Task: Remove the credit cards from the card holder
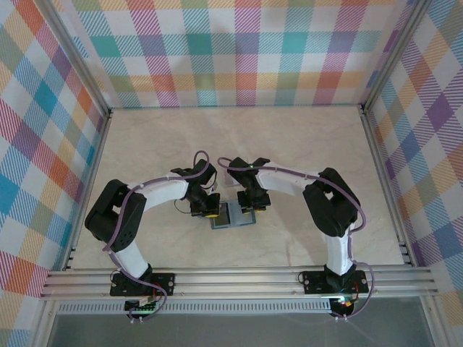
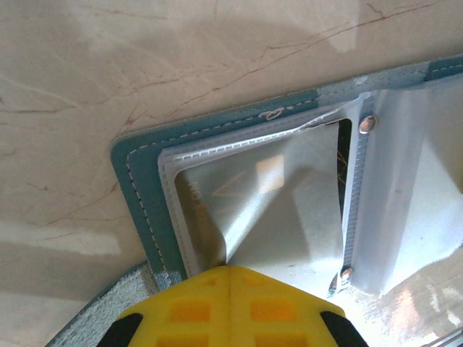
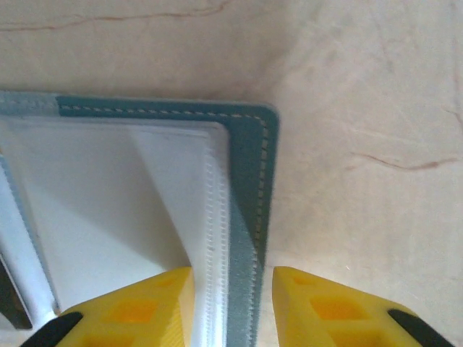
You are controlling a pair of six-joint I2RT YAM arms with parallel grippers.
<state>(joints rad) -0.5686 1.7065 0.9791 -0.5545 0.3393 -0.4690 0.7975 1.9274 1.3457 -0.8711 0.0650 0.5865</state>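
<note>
The card holder's edge (image 3: 247,260) is between my right gripper's fingers at the white sleeve, so next my right gripper lifts clear before my left gripper folds the clear pocket (image 2: 271,199) over that sleeve.
The teal card holder (image 1: 231,216) lies open on the table between my two grippers. In the left wrist view its stitched teal border (image 2: 137,188) frames a clear plastic pocket, and a credit card (image 2: 253,210) with gold print shows through the plastic, with a dark band by the snaps. My left gripper (image 2: 228,269) is shut, its yellow tips pinching that clear pocket, which creases up from them. My right gripper (image 3: 231,289) is open, its fingers astride the holder's right edge (image 3: 246,119): the left finger rests against the white sleeve and the right one stands just off the teal rim.
The marble-patterned tabletop (image 1: 239,137) stretches back to plaid walls on three sides. Aluminium rails (image 1: 239,278) run along the near edge by both arm bases. Open room lies behind and to either side of the holder.
</note>
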